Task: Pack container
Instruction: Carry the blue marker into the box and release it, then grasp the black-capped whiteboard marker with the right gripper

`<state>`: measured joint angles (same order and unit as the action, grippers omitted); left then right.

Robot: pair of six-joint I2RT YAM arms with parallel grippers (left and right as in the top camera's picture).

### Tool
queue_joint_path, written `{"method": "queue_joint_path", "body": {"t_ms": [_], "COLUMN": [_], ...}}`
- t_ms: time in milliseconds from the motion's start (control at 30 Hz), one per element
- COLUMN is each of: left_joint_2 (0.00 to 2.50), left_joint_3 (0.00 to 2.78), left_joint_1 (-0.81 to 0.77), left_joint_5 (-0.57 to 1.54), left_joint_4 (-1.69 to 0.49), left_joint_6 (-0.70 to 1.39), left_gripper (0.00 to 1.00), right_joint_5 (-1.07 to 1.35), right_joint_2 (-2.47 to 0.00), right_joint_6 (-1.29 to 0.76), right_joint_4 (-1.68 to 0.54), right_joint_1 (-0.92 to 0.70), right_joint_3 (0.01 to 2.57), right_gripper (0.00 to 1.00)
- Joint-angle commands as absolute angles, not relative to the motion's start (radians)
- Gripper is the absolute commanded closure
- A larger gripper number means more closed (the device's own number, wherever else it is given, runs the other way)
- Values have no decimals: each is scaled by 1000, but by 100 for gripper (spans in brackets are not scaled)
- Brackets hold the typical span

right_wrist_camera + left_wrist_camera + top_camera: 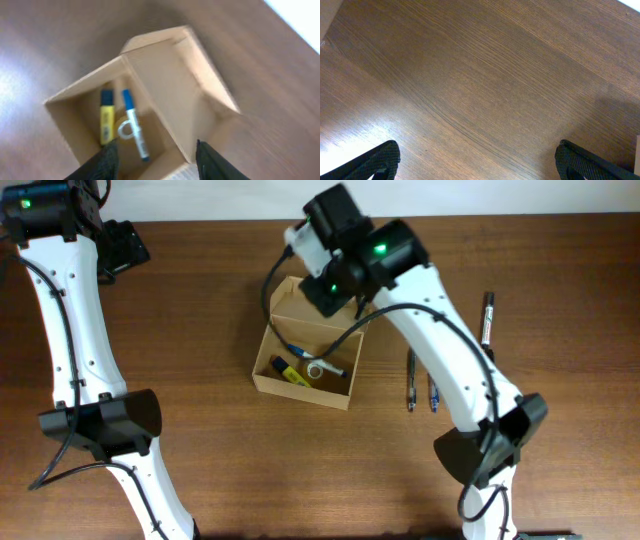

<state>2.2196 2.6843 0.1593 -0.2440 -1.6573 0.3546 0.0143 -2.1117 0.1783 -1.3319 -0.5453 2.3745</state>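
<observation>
My right gripper is moving toward the black marker (pixel 488 316), which lies clear of the side-by-side pens. It should keep going until my open fingers close around the marker's body (pixel 486 330).
The container (pixel 262 375) is an open tan cardboard box at the table's middle, its flap lid (pixel 300 302) standing up at the far side. Inside lie a yellow highlighter (pixel 288 372), a blue-capped marker (pixel 318 367) and a white tape ring (pixel 318 369). My right gripper (pixel 335 290) hovers over the box's far side, open and empty; in the right wrist view its fingers (pixel 156 160) straddle the box's near corner (pixel 180 157), with the highlighter (pixel 106 117), marker (pixel 134 122) and ring (pixel 125 131) below. My left gripper (pixel 125 248) is open and empty at the far left, over bare wood (pixel 477 162).
Two pens (pixel 410 380) (pixel 433 392) lie side by side on the table right of the box. A black marker (pixel 487 318) lies farther right. The table's far edge runs just behind both grippers.
</observation>
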Motion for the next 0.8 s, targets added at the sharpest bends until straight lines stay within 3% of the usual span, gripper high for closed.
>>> {"method": "queue_joint_path", "body": {"t_ms": [0,133,433,767], "left_joint_2": [2201,2201,2201,2201], "left_joint_3": [2680,2680,2680,2680], "left_joint_1": [162,162,162,162], "left_joint_5": [-248,-248,-248,-248], "left_joint_4": [-1658,-1658,-1658,-1658], "left_joint_6": [342,342,343,343], "left_gripper": [0,0,0,0], "right_joint_5": [-90,-30,15,89], "right_joint_2": [-2114,-2117,-2153,-2226], "right_joint_6": [28,-85,-88,-83], "right_joint_4": [-1347,-1397,-1480,-1413], "right_joint_1": [-475,-329,-17,134], "right_joint_3": [2410,2411,2383,2188], "right_gripper": [50,50,50,51]}}
